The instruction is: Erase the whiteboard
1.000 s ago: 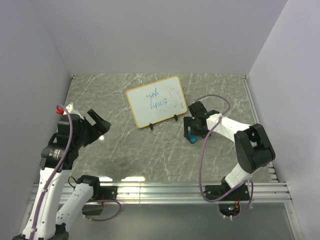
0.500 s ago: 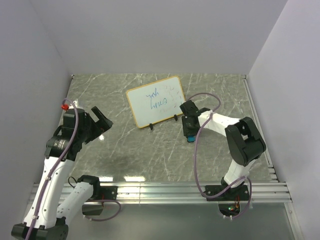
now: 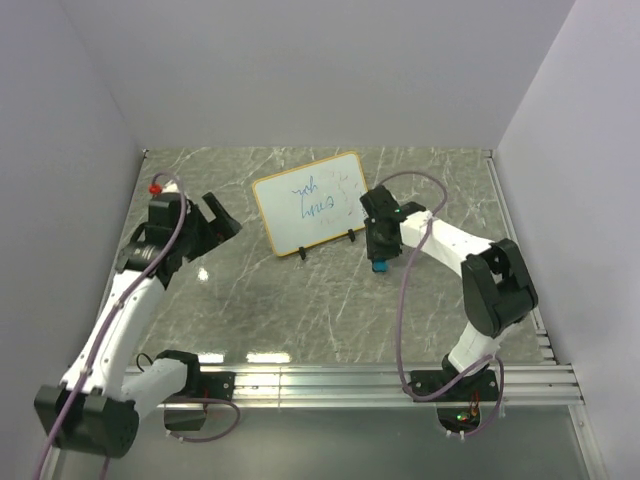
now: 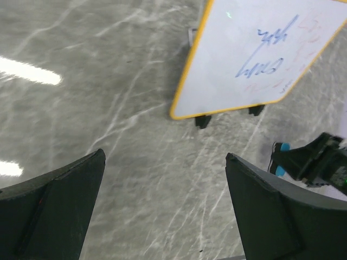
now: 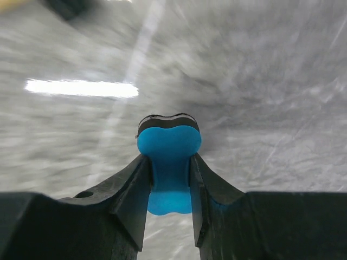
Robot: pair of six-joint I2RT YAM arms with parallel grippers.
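Note:
The whiteboard is standing unheld on its black feet (image 3: 303,253). My left gripper should pinch the yellow frame (image 3: 258,202) to keep the whiteboard steady before my right gripper wipes.
The whiteboard (image 3: 312,203), white with a yellow frame and blue scribbles, stands tilted on two black feet at the back middle of the marble table; it also shows in the left wrist view (image 4: 260,57). My right gripper (image 3: 379,252) hovers just right of its right foot, shut on a blue eraser (image 5: 168,162) with a black felt base; the eraser (image 3: 379,266) pokes out below the fingers. My left gripper (image 3: 222,232) is open and empty, left of the board, its two dark fingers (image 4: 51,203) wide apart over bare table.
Grey walls close in the table (image 3: 300,310) on the left, back and right. A metal rail (image 3: 330,380) runs along the near edge by the arm bases. In the left wrist view the right gripper's tip with the eraser (image 4: 280,162) appears at the right.
The right gripper has shut on the blue eraser and carried it up toward the board's right foot. The left arm has swung up and right toward the board, still open.

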